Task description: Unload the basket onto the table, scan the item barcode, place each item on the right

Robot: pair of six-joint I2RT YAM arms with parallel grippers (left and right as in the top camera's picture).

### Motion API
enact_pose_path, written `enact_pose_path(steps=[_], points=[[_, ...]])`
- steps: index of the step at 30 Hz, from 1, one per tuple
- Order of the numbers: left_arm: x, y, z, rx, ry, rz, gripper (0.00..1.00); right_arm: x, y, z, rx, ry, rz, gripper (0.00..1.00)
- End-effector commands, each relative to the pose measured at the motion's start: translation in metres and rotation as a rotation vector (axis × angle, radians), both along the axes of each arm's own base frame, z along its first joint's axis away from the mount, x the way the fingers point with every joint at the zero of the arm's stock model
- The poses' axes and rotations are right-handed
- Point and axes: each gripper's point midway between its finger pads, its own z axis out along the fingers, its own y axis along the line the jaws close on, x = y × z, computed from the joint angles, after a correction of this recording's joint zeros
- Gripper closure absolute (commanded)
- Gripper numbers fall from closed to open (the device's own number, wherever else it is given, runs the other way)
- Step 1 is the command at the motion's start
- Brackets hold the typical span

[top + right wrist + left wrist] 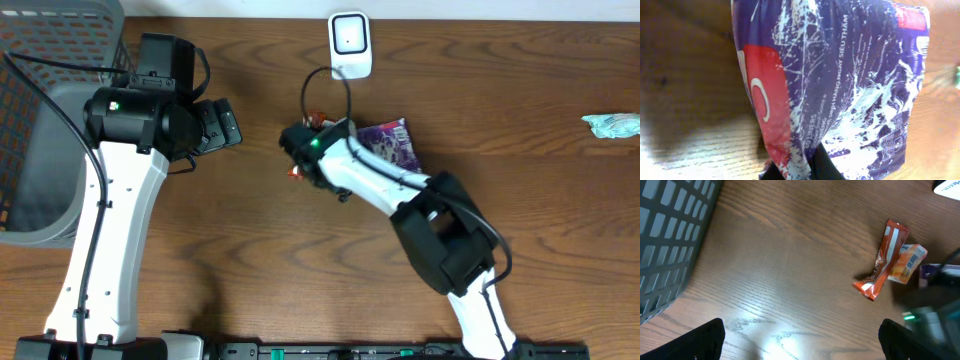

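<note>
My right gripper is holding the packet with the packet's purple side (pixel 393 146) facing up, and the barcode scanner's window faces up too. Next, the gripper swings the packet's held end (pixel 792 142) over to flip the packet before scanning.
A purple-and-white packet (pixel 393 141) of sanitary pads with a red patch lies just in front of the white barcode scanner (pixel 350 44) at the table's back edge. My right gripper (pixel 350 138) is shut on the packet's left end. In the right wrist view the packet (pixel 840 85) fills the frame, pinched at the bottom between the gripper's (pixel 810 162) dark fingers (pixel 822 167). My left gripper (pixel 222 124) hovers open over bare wood to the left. In its own view the left gripper (pixel 802 345) holds nothing. No barcode shows clearly.
An orange-red wrapper (pixel 884 260) and a yellow-orange packet (pixel 908 263) lie under the right wrist. A grey mesh basket (pixel 40 120) fills the left back corner. A crumpled teal wrapper (pixel 612 124) lies at the far right edge.
</note>
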Motion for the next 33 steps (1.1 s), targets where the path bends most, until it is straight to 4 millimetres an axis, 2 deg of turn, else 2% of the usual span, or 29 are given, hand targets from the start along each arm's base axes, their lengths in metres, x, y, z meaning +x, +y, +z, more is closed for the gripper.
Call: enact_pose_path(steps=[1, 6, 10, 13, 16, 21, 23, 29, 33], points=[[-0.002, 0.003, 0.003, 0.010, -0.007, 0.002, 0.02, 0.018, 0.009, 0.049, 0.235, 0.003, 0.000, 0.99], [-0.002, 0.003, 0.003, 0.010, -0.007, 0.002, 0.02, 0.016, 0.021, 0.088, 0.644, 0.138, 0.063, 0.99], [-0.002, 0.003, 0.003, 0.010, -0.007, 0.002, 0.02, 0.015, 0.017, 0.119, 0.922, 0.207, 0.078, 0.99], [-0.002, 0.003, 0.003, 0.010, -0.007, 0.002, 0.02, 0.017, 0.013, 0.130, 1.095, 0.253, 0.094, 0.99], [-0.002, 0.003, 0.003, 0.010, -0.007, 0.002, 0.02, 0.020, 0.005, 0.126, 1.202, 0.273, 0.068, 0.99], [-0.002, 0.003, 0.003, 0.010, -0.007, 0.002, 0.02, 0.016, 0.013, 0.118, 1.448, 0.317, 0.105, 0.99], [-0.002, 0.003, 0.003, 0.010, -0.007, 0.002, 0.02, 0.016, 0.009, 0.115, 1.524, 0.323, 0.087, 0.99], [-0.002, 0.003, 0.003, 0.010, -0.007, 0.002, 0.02, 0.021, -0.028, 0.082, 1.599, 0.295, -0.113, 0.99], [-0.002, 0.003, 0.003, 0.010, -0.007, 0.002, 0.02, 0.016, -0.056, 0.053, 1.538, 0.274, -0.231, 0.92]])
